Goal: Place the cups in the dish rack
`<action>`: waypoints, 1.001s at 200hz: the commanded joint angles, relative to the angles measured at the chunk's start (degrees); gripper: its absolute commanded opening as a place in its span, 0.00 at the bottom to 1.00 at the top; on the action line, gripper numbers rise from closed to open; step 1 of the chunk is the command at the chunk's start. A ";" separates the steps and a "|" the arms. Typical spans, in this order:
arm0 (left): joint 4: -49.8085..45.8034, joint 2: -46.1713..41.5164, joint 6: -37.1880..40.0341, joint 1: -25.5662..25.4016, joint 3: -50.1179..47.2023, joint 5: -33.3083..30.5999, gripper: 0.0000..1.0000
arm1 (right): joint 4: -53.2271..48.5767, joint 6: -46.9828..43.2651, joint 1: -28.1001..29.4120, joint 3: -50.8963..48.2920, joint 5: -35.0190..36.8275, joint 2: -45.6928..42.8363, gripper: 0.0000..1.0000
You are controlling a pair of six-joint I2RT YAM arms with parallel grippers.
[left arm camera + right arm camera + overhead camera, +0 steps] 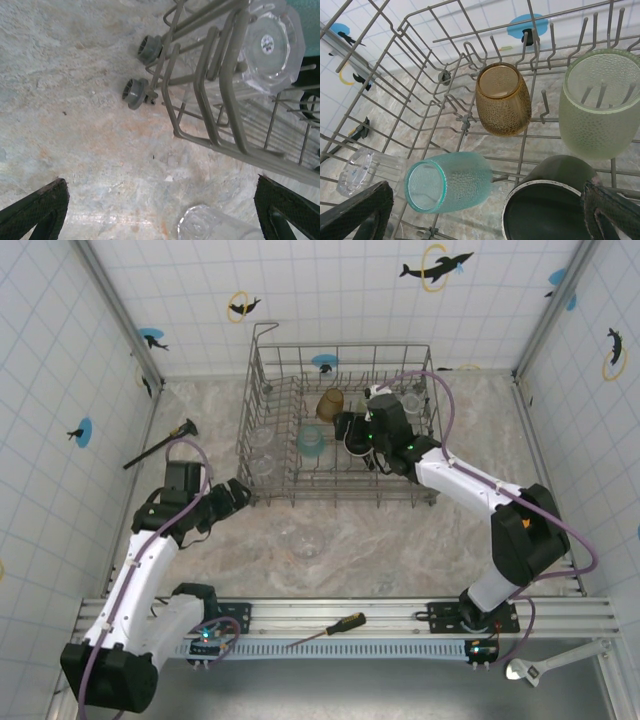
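The clear cup (pixel 307 542) lies free in front of the rack, so the robot's left gripper, already open, should keep going toward it and next close on the cup's side (pixel 189 230).
The grey wire dish rack (pixel 340 502) stands at the back of the table. It holds an amber cup (pixel 502 100), a pale green cup (pixel 600 105), a light blue cup (pixel 450 182) on its side, a dark mug (pixel 550 205) and a clear cup (pixel 365 170). My right gripper (pixel 487 220) hangs open inside the rack (pixel 395 115), just over the mug and gripping nothing. Another clear cup (pixel 215 225) lies on the table outside the rack's corner (pixel 215 135). My left gripper (pixel 162 215) is open over the table, with this cup still below it and off to the right.
A dark long-handled tool (pixel 160 443) lies on the table left of the rack. A screwdriver (pixel 330 628) rests on the front rail and a wrench (pixel 545 665) at the bottom right. The rack's small wheels (pixel 134 93) stick out at its corner. Tiled walls close in three sides.
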 commanded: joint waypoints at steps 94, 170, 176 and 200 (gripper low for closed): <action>3.95 -2.17 -7.34 -10.91 -3.67 2.32 0.94 | 2.02 1.23 -0.54 -1.70 -0.26 -1.60 1.00; 6.23 3.90 -10.45 -27.93 -4.18 -8.18 0.83 | 2.07 1.69 -0.63 -1.89 -1.30 -0.91 1.00; 6.43 4.50 -10.70 -29.14 -4.14 -9.05 0.83 | 2.04 1.69 -0.70 -1.92 -1.28 -0.91 1.00; 6.89 6.42 -11.44 -32.20 -3.70 -12.22 0.80 | 2.04 1.77 -0.81 -2.52 -1.09 -1.21 1.00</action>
